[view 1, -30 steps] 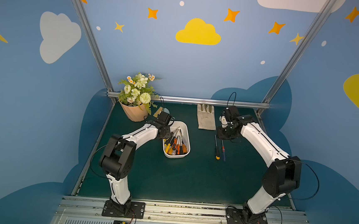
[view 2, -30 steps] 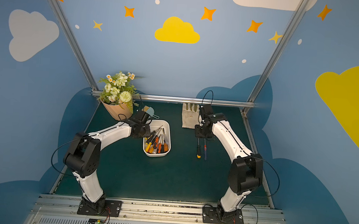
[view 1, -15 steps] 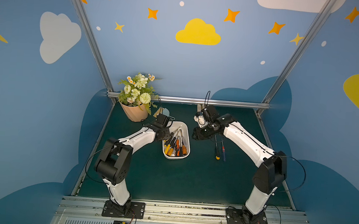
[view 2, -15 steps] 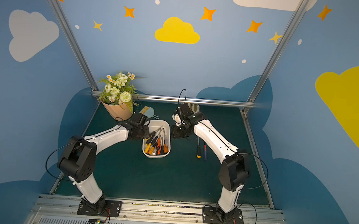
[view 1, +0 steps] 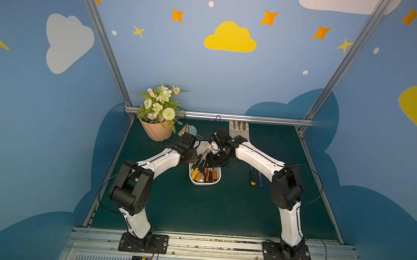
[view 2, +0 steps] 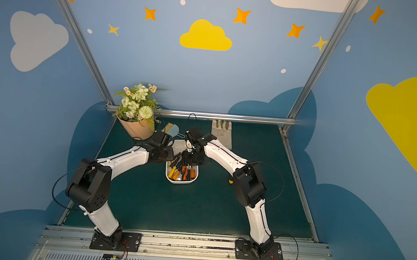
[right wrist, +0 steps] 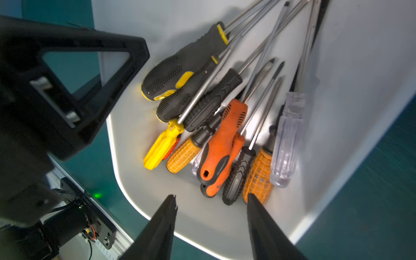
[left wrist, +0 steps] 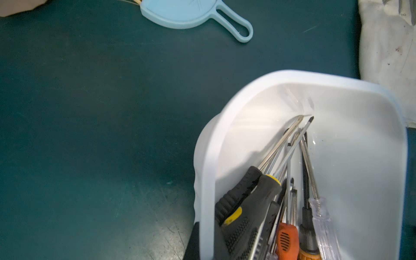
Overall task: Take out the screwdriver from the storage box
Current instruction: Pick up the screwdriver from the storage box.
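The upper orange screwdriver handle (right wrist: 227, 125) lies above its neighbours and points into the open fingers of the robot's right gripper, so the gripper should keep going down until they straddle that handle (right wrist: 214, 157).
The white storage box (view 1: 204, 183) (view 2: 180, 182) sits mid-mat and holds several screwdrivers (right wrist: 216, 139) with black, yellow, orange and clear handles. My left gripper (left wrist: 203, 244) is shut on the box's left wall; one black finger (left wrist: 193, 244) shows outside the rim (left wrist: 208, 180). My right gripper (right wrist: 210, 199) hangs open just above the handle ends, nothing between its fingers (right wrist: 167, 213). In both top views the two grippers meet over the box's far half, left (view 1: 192, 158) and right (view 1: 216, 160).
Two screwdrivers (view 1: 255, 176) lie on the green mat right of the box. A pale glove (view 1: 239, 130) lies at the back. A peach flower pot (view 1: 155, 131) and a light-blue brush (left wrist: 191, 13) stand at the back left.
My right arm has swung left from beside the glove to over the box, and its jaws have spread a little wider. The left gripper has stayed on the box wall.
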Robot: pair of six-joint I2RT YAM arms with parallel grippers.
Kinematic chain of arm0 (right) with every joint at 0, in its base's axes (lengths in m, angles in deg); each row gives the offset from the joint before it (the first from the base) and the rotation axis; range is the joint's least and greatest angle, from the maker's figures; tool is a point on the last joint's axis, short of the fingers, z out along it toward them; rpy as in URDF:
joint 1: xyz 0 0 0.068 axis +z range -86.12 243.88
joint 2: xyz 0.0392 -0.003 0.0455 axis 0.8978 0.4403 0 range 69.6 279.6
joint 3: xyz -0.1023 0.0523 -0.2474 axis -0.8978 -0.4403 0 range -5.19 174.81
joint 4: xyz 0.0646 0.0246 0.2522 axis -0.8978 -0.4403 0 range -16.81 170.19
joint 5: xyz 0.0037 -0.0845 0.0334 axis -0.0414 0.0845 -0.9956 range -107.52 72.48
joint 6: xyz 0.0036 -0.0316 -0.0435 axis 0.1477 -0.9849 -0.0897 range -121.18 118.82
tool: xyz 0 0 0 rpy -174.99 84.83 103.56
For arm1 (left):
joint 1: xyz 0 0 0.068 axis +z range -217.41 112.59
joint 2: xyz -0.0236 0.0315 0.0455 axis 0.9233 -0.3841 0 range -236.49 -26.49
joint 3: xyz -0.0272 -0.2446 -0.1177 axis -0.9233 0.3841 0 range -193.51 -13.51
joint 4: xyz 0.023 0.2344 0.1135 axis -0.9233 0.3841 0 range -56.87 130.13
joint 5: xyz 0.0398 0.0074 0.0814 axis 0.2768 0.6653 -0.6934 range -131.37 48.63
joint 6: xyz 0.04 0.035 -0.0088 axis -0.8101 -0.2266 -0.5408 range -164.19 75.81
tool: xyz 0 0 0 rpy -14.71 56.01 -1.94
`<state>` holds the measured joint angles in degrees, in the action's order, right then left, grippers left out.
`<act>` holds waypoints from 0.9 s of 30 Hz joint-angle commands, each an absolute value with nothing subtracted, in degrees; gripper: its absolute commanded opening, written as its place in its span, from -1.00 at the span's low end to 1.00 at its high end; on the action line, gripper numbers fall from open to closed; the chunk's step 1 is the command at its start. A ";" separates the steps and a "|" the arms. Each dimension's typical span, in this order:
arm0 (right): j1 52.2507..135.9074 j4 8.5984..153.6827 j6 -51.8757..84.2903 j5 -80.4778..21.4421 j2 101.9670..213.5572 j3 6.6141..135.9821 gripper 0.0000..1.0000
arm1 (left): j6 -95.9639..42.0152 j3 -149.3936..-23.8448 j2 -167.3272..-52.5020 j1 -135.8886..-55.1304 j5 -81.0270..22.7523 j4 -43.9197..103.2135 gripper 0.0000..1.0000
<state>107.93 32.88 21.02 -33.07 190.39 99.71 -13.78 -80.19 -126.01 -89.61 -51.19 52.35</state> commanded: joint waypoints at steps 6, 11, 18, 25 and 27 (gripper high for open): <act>108.52 32.64 24.20 -30.84 194.64 102.99 0.10 | -12.74 -81.82 -123.65 -89.99 -50.17 49.74 -0.95; 108.51 32.71 25.30 -30.17 196.74 103.69 0.04 | -12.87 -82.06 -123.82 -89.95 -50.20 50.00 -0.95; 108.90 31.68 24.76 -28.63 199.18 105.77 0.03 | -12.82 -82.24 -124.35 -90.04 -49.53 50.15 -0.95; 109.22 28.82 23.93 -28.73 202.54 108.51 0.00 | -12.76 -82.43 -124.66 -90.01 -49.36 50.61 -0.95; 109.21 27.80 23.68 -28.34 203.23 109.13 -0.04 | -12.64 -82.52 -124.66 -90.05 -49.05 50.62 -0.95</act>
